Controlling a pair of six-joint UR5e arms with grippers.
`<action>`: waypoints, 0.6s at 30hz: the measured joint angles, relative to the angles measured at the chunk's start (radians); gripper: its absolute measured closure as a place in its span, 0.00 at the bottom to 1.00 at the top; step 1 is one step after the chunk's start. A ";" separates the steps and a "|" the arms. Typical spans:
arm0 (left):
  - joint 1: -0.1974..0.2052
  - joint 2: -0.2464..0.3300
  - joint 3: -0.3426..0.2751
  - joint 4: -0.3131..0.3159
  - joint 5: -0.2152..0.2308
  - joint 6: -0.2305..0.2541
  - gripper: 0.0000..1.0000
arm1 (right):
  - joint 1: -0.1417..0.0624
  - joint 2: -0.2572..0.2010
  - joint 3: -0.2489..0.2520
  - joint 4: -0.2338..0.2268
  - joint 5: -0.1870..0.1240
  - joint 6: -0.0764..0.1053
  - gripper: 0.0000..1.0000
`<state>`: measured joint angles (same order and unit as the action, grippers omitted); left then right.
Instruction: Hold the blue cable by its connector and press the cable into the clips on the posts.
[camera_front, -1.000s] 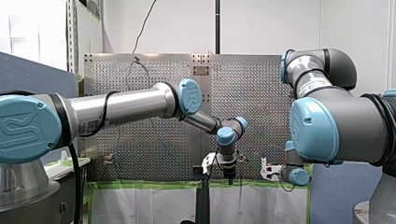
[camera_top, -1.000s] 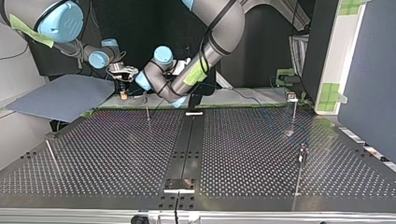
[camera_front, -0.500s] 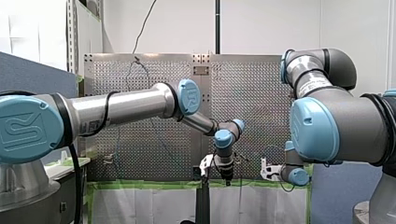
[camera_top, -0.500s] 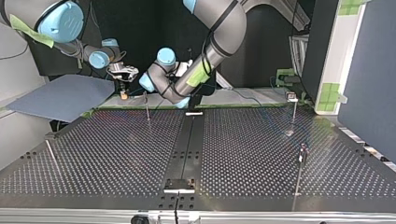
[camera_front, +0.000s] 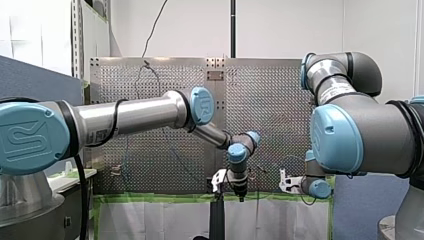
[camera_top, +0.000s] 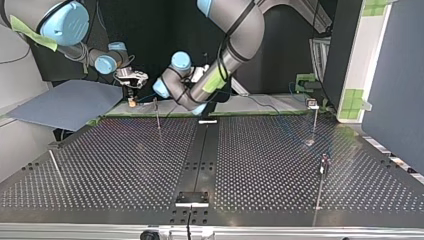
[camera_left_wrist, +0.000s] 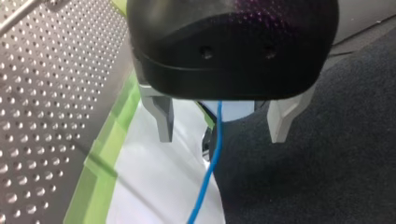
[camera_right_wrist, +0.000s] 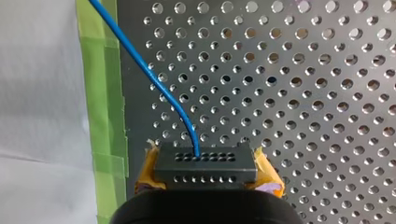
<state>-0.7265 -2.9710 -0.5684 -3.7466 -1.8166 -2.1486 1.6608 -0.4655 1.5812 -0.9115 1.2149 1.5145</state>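
The blue cable (camera_right_wrist: 153, 75) curves (camera_right_wrist: 192, 132) near the black connector, so the cable will bend there and stay attached as I carry it along.
My right gripper (camera_right_wrist: 205, 161) is shut with its yellow pads (camera_right_wrist: 267, 176) on a black connector (camera_right_wrist: 205, 169). The blue cable (camera_right_wrist: 154, 79) leaves the connector and runs away over the perforated plate. In the top view this gripper (camera_top: 131, 99) hangs at the far left edge of the table, beside a thin post (camera_top: 158, 113). My left gripper (camera_left_wrist: 222, 126) is open. The blue cable (camera_left_wrist: 211, 163) passes loosely between its metal fingers (camera_left_wrist: 161, 116) without touching them. In the front view it (camera_front: 240, 196) points down over the table's near edge. A clip post (camera_top: 314, 112) stands at the top view's right.
Two more posts (camera_top: 321, 180) (camera_top: 55, 167) stand nearer the top view's camera. A blue-grey panel (camera_top: 65, 102) lies beyond the table at that view's left. Green tape (camera_left_wrist: 100, 177) lines the table's edge, with white sheeting (camera_left_wrist: 154, 186) beneath.
My left arm's wrist has swung lower and to the front view's left, toward the table's edge. My right arm has stayed still with the connector.
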 joint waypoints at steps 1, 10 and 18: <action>0.002 -0.001 0.001 0.008 0.006 -0.001 0.00 | 0.001 0.000 0.000 0.001 -0.001 -0.002 1.00; -0.003 -0.043 0.046 0.068 0.022 -0.033 0.00 | 0.003 0.000 0.000 0.003 -0.018 -0.009 1.00; 0.005 -0.102 0.105 0.049 0.021 -0.052 0.00 | 0.002 0.000 0.000 0.002 -0.037 -0.008 1.00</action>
<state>-0.7211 -3.0729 -0.4634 -3.6972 -1.7955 -2.2001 1.6630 -0.4656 1.5816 -0.9097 1.1781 1.5062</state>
